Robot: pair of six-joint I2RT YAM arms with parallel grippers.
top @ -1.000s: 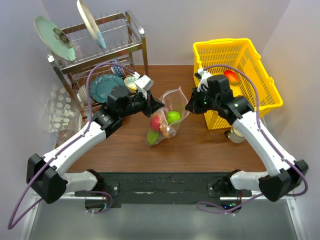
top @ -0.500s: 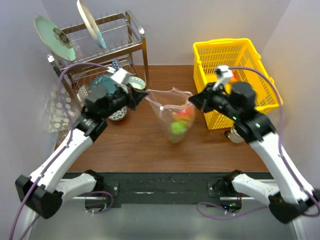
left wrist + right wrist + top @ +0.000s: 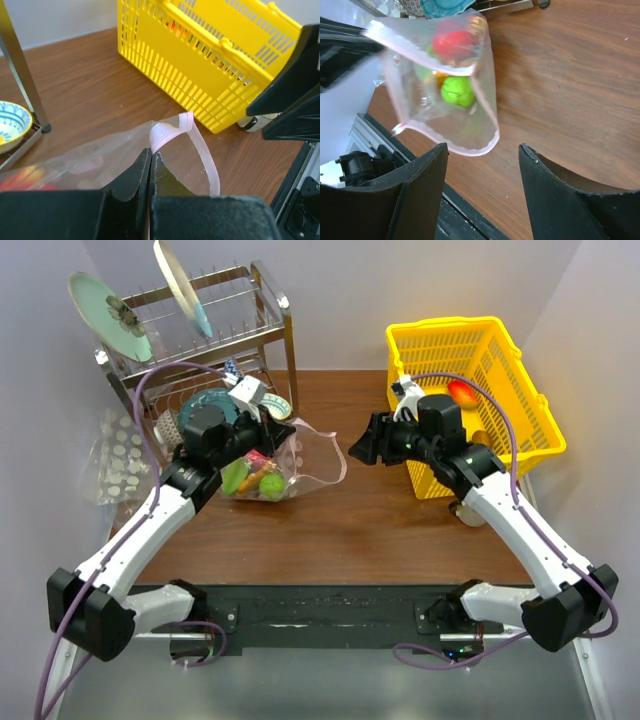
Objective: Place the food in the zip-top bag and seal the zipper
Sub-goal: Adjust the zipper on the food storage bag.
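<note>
The zip-top bag's opening (image 3: 322,458) leans toward my right gripper, so next my left gripper sets the bag upright by the yellow basket before the red-orange piece goes in.
The zip-top bag (image 3: 300,462) hangs by one corner of its mouth from my left gripper (image 3: 289,430), which is shut on the plastic edge (image 3: 150,151). The pink zipper (image 3: 209,162) curls in an open loop past the fingertips. The food (image 3: 256,474) sits inside the bag as red, green and orange pieces, with a red piece (image 3: 452,45) and a green piece (image 3: 457,90) showing through the plastic. My right gripper (image 3: 356,447) stands open to the right of the bag, apart from it. In its wrist view the open right gripper (image 3: 483,146) frames the bag's pink rim (image 3: 470,150).
A yellow basket (image 3: 480,350) stands at the back right with a red-orange piece (image 3: 461,392) in it. A small mug (image 3: 468,512) sits in front of it. A dish rack (image 3: 200,340) with plates and a bowl (image 3: 10,125) stands at the back left.
My right gripper has opened and let go of the bag's mouth. My left arm has carried the bag with its food to the left, towards the rack.
</note>
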